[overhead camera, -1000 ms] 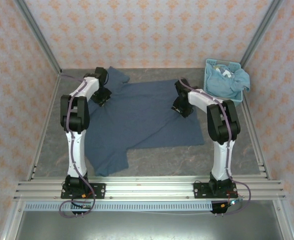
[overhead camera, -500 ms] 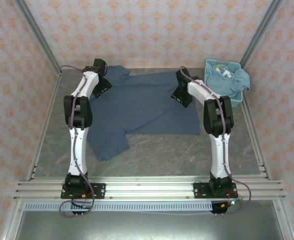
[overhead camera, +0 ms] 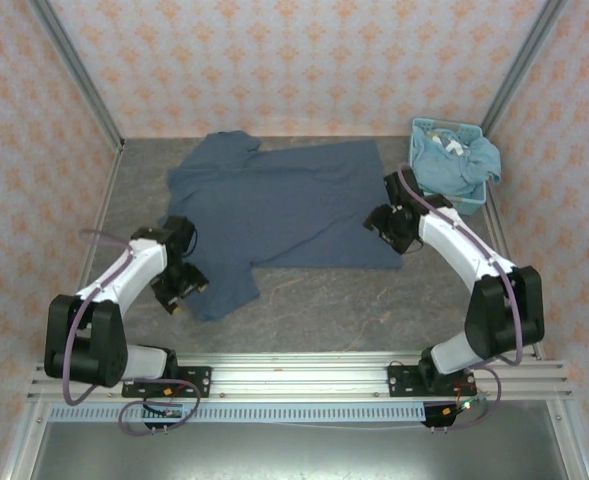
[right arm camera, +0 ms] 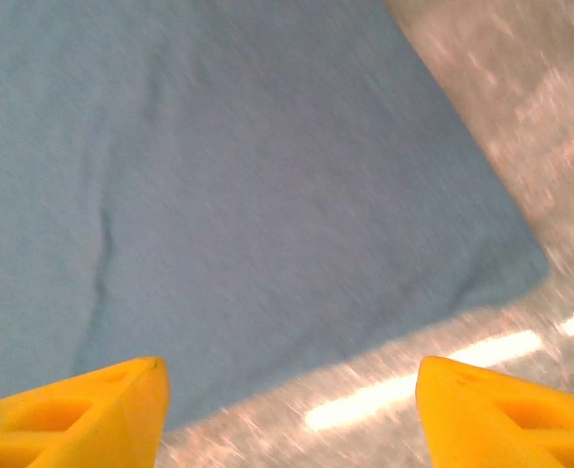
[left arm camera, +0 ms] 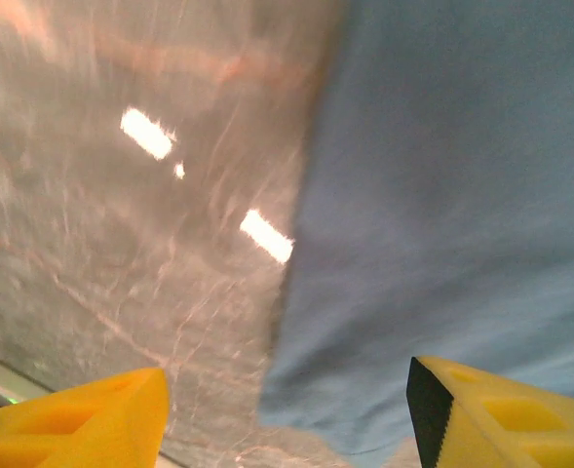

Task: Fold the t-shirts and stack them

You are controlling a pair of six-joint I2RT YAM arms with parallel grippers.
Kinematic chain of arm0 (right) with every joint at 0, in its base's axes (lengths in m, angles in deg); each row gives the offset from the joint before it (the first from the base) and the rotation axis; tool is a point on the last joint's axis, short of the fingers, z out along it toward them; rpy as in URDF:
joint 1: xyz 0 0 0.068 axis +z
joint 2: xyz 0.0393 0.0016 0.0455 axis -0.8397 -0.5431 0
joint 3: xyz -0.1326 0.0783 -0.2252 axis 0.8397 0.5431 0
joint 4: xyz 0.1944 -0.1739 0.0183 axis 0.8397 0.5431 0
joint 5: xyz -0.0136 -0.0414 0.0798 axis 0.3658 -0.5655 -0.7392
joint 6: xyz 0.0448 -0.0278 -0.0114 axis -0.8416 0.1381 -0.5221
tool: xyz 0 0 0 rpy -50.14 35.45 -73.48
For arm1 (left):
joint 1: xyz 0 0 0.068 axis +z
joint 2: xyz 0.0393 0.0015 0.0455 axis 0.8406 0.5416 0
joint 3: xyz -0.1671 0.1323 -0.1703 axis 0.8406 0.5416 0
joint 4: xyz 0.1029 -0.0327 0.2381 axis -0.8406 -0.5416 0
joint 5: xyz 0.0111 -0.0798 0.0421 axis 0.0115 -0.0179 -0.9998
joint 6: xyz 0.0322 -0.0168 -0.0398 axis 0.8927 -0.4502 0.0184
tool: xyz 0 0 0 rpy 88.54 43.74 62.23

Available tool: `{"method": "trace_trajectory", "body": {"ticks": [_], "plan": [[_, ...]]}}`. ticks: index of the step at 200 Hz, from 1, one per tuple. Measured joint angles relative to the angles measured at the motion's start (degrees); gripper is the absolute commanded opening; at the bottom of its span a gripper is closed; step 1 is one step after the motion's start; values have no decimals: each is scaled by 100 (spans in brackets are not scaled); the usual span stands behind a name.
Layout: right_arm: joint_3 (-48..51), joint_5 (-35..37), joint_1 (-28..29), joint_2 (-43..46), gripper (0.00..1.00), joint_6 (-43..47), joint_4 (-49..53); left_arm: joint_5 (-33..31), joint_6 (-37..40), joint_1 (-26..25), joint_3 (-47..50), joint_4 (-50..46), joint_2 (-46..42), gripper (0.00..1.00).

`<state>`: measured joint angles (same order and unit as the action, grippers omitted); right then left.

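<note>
I should pinch the t-shirt's near hem corner with my right gripper and pull the t-shirt closer before folding, because the t-shirt's far edge is close to the back wall.
A dark slate-blue t-shirt lies spread flat on the table, collar end to the left. One sleeve points toward the near side. My left gripper hovers at that sleeve's left edge. In its wrist view the left gripper is open, with the cloth edge below the gap and nothing held. My right gripper is over the shirt's near right corner. The right gripper is open and empty above the hem corner. Lighter blue t-shirts are piled in the basket.
The light blue plastic basket stands at the back right corner, close to the right arm. Grey marbled table lies bare between the shirt and the arm bases. Patterned walls with metal posts close in the back and sides.
Both grippers opened and let go of the shirt at the far side. The shirt now lies flat further back. Both arms drew back toward me, the left to the sleeve, the right to the hem corner.
</note>
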<state>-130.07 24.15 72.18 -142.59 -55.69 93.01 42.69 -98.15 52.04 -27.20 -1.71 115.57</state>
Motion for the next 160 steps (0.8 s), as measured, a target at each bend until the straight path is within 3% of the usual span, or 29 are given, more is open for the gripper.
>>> {"method": "trace_trajectory", "body": {"ticks": [25, 43, 94, 141, 160], "plan": [[649, -160, 0, 282, 68, 2, 7, 326, -393, -332, 426, 396, -146, 66], [962, -181, -26, 411, 67, 9, -9, 407, -564, -577, 435, 726, 0, 60], [1502, -120, -468, 568, 61, -17, -105, 313, -793, -647, 649, 1261, 186, 0], [1445, 50, -562, 96, 47, -129, -525, 184, -785, -647, 715, 1049, -595, 0], [1344, 70, -590, -197, 45, -203, -614, 186, -809, -647, 796, 951, -846, 0]]}}
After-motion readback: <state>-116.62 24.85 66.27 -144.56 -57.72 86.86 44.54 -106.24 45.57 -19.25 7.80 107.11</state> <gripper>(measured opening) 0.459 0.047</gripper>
